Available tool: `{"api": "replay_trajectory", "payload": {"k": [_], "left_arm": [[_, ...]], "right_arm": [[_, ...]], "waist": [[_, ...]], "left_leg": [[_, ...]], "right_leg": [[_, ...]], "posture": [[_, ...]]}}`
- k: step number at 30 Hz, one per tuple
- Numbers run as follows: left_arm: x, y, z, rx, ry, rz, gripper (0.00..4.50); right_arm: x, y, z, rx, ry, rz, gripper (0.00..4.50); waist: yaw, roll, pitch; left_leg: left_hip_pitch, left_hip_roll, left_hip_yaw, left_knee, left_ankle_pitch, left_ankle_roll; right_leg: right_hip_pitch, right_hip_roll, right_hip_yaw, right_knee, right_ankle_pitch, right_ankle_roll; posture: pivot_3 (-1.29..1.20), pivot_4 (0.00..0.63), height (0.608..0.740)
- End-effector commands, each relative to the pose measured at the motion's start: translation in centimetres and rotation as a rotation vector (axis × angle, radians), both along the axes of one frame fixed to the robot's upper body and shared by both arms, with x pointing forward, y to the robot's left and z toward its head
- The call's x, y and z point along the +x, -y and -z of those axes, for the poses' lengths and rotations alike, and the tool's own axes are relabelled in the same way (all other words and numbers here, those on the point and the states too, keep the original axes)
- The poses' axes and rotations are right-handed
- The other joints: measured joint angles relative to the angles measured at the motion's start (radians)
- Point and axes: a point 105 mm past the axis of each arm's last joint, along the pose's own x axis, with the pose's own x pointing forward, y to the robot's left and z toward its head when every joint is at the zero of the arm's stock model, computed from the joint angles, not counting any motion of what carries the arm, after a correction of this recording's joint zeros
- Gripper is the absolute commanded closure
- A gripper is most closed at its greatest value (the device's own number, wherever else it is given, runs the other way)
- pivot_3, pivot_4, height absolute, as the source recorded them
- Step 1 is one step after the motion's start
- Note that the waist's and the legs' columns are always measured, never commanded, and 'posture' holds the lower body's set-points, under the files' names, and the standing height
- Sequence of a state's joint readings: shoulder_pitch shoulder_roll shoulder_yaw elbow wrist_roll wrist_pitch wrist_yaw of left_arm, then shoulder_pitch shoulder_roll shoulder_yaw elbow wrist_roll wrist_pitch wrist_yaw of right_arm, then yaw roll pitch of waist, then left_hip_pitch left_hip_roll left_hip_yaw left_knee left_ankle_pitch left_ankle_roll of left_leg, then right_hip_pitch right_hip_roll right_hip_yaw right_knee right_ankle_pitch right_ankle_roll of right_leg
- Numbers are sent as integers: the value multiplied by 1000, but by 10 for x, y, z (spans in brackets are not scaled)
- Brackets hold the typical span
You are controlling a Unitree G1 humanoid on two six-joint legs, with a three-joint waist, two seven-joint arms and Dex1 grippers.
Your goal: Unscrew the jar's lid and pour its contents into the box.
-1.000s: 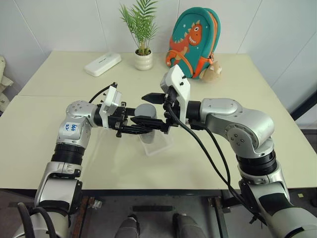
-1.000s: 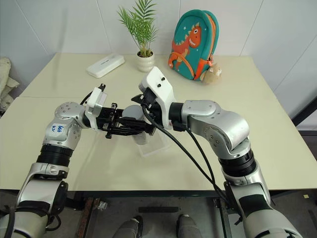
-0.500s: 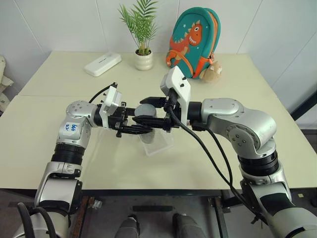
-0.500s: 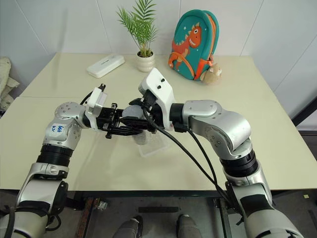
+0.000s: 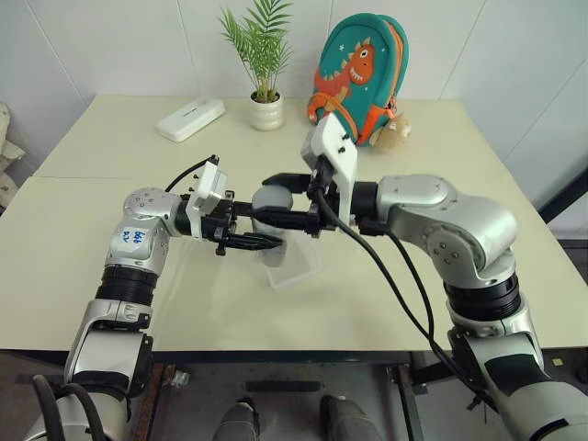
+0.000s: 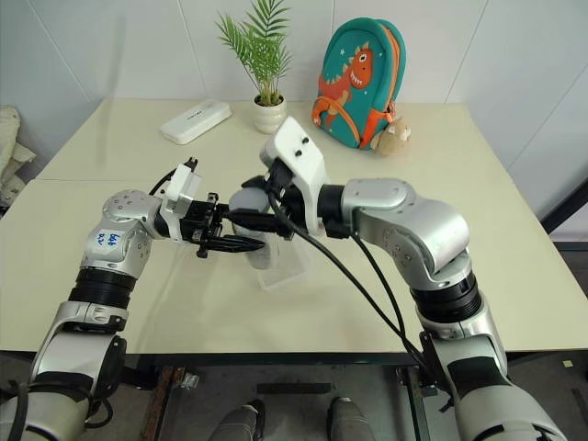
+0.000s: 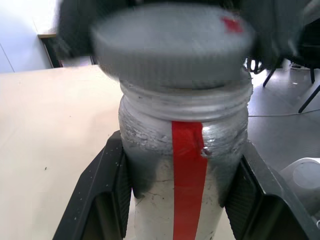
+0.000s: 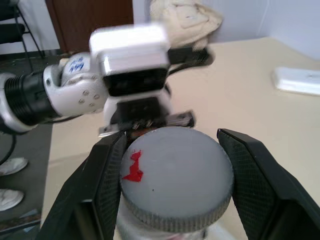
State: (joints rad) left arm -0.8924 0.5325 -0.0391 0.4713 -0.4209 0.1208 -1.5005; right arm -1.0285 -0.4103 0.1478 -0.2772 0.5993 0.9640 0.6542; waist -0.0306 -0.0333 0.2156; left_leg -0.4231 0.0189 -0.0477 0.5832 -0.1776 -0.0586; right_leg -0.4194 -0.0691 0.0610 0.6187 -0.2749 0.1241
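Observation:
The grey lid is clear of the jar's threads [image 7: 187, 103]. My right gripper should keep carrying it away and let it go at the open tabletop [image 5: 366, 296] beside the box.
The jar [image 7: 187, 165], white-grey with a red strip down its side, is held upright above the table between the fingers [image 7: 105, 195] of my left gripper [image 5: 260, 231], which is shut on its body. The grey lid [image 8: 175, 175] sits at the jar's top, and my right gripper [image 5: 280, 200] is shut on it from the opposite side. In the left wrist view the lid [image 7: 170, 45] stands slightly above the jar's bare threads. The transparent box [image 5: 308, 268] lies on the table directly under the jar. I cannot make out the contents through the jar's wall.
At the table's far side stand a white ribbed plant pot [image 5: 266, 112], a white oblong case [image 5: 190, 118], a teal dinosaur backpack [image 5: 356, 78] and a small plush toy [image 5: 395, 133]. Both arms meet over the table's middle.
The right gripper's fingers, wide apart a second ago, have closed on the lid, and that hand has risen slightly with it. The left gripper and the jar stay in place.

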Motion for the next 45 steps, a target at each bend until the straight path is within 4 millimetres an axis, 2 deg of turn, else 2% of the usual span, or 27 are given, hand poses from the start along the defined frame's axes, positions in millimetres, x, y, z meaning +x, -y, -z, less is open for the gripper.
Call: {"api": "replay_trajectory", "payload": {"k": [1,5,8,10,12,16,20,23,27,30,33,36,40,43,45], "left_arm": [[-2,-1,-9,26,41,27,2478],[0,-8,-12,19,47,-12,2478],[3,-21,-18,7,58,-82,2478],[5,-29,-21,0,64,-119,2478],[7,-38,-24,-8,69,-156,2478],[10,-49,-33,-66,79,-234,2478],[4,-49,-35,-114,55,-243,2478],[1,-49,-33,-118,45,-252,2478],[-1,-48,-34,-121,36,-254,2478],[-2,-48,-34,-122,32,-253,2478],[-2,-48,-35,-129,26,-254,2478],[-2,-48,-35,-130,24,-254,2478],[0,-46,-35,-132,24,-252,2478],[4,-45,-36,-130,35,-259,2478],[8,-44,-37,-126,63,-273,2478]], "right_arm": [[9,18,-27,61,90,74,1751],[32,51,-35,87,105,248,1751],[46,86,-24,58,90,409,1751],[49,102,-15,45,74,477,1751],[52,122,4,8,51,562,1751],[46,155,70,-30,-83,694,1751],[43,173,112,-24,-149,804,1751],[41,181,135,3,-190,865,1751],[34,179,152,31,-220,869,1751],[29,175,156,48,-238,853,1751],[20,173,163,21,-267,821,968],[11,169,158,13,-246,771,59],[3,168,151,5,-210,730,16],[-4,168,135,12,-136,676,16],[-13,159,112,117,-90,570,16]], "waist": [[0,0,0],[0,0,0],[0,0,0],[0,0,0],[1,0,0],[3,0,0],[-4,0,0],[-7,0,0],[-5,0,0],[-5,0,0],[-2,0,0],[0,0,0],[0,0,0],[1,0,0],[2,0,0]], "left_leg": [[0,0,0,0,0,0],[0,0,0,0,0,0],[0,0,0,-1,0,0],[0,0,0,-2,0,0],[0,0,0,-2,0,0],[-1,0,0,-2,0,0],[-3,-1,1,0,0,-1],[-2,0,2,1,0,-1],[-2,1,2,3,0,-1],[-2,2,2,6,0,-1],[-2,2,2,7,0,-1],[-2,2,2,7,0,-1],[-2,2,2,7,0,-1],[-2,2,2,7,0,-1],[-2,2,2,7,0,-1]], "right_leg": [[0,0,0,0,0,0],[0,0,0,0,0,0],[0,0,0,0,0,0],[-1,0,0,-1,-1,0],[-1,0,0,-1,-1,0],[-2,0,0,0,-2,0],[-3,0,1,2,-2,1],[-3,0,2,4,-2,2],[-3,2,2,4,-2,1],[-2,3,3,3,-2,-1],[-1,3,3,3,-2,-2],[-1,3,3,3,-2,-2],[-1,3,3,3,-2,-3],[-1,4,3,3,-3,-4],[-1,4,3,2,-3,-3]], "posture": [[0,150,740],[0,150,740],[0,150,740],[0,150,740],[0,150,740],[0,150,740],[0,150,740],[0,150,740],[0,150,740],[0,150,740],[0,150,740],[0,150,740],[0,150,740],[0,150,740],[0,150,740]]}}
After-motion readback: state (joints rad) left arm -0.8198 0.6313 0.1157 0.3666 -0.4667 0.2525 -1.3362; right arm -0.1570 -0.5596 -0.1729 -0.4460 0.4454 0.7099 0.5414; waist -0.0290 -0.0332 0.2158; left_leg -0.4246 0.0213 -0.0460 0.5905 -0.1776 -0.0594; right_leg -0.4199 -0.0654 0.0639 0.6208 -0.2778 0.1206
